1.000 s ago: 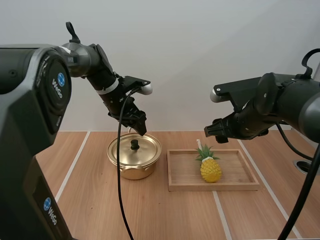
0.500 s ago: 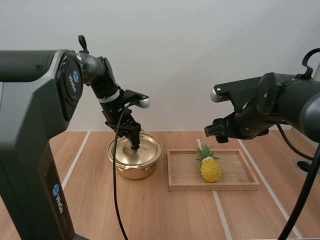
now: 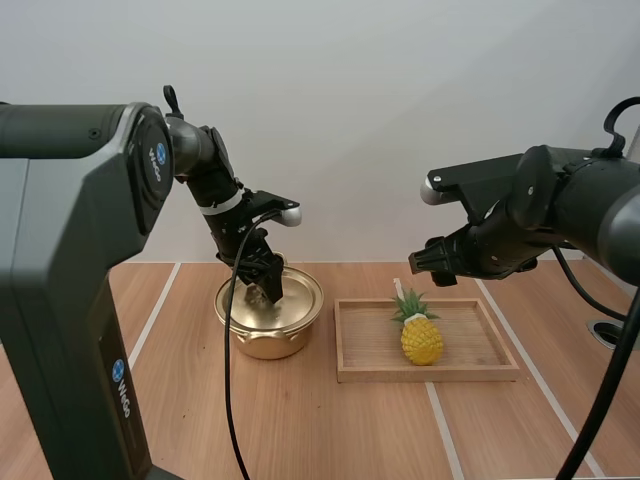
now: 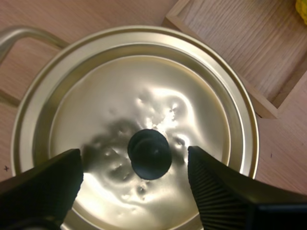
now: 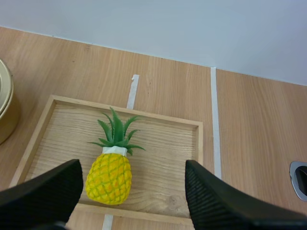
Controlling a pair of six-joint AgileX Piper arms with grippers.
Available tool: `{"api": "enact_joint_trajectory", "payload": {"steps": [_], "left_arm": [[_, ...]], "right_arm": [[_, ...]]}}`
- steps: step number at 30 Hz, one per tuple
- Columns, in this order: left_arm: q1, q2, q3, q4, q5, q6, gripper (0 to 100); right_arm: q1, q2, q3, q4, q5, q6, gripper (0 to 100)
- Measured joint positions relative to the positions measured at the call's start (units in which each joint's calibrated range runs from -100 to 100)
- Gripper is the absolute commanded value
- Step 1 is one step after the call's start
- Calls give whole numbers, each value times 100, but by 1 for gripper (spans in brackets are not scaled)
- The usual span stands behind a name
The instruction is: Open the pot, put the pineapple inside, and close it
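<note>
I see white tape (image 5: pixel 114 150) around the neck of the pineapple, so the green leaves (image 3: pixel 411 303) will come up with the yellow body when I lift it.
A gold pot (image 3: pixel 268 320) with its lid (image 4: pixel 139 115) on stands left of a wooden tray (image 3: pixel 470 370). My left gripper (image 3: pixel 270 290) is low over the lid, open, its fingers (image 4: pixel 43 184) on either side of the black knob (image 4: pixel 149 154) without touching it. A yellow pineapple (image 3: pixel 421 333) with green leaves lies in the tray (image 5: pixel 158 143); from the right wrist the pineapple (image 5: pixel 110 175) shows below. My right gripper (image 3: pixel 432 262) hangs open above the tray, well above the fruit.
White tape lines (image 3: pixel 150 325) run across the wooden table. A round metal fitting (image 5: pixel 300 177) sits in the table at the far right. Bare table lies in front of the pot and tray.
My left gripper has come down from above the pot's back rim to just over the lid, straddling the knob. The right arm has stayed still.
</note>
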Motion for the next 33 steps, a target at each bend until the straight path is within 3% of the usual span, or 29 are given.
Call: {"api": "enact_joint_trajectory", "payload": {"steps": [9,11,13,25,33], "left_arm": [[0,11,0,-37,0,154,100],[0,11,0,-41,0,154,60],[0,11,0,-41,0,164,0],[0,11,-18,-508,29,197,0],[0,-474,-798,-835,29,221,0]], "right_arm": [[0,0,0,0,0,0,100],[0,0,0,0,0,0,100],[0,0,0,0,0,0,100],[0,0,0,0,0,0,100],[0,0,0,-24,0,0,100]]}}
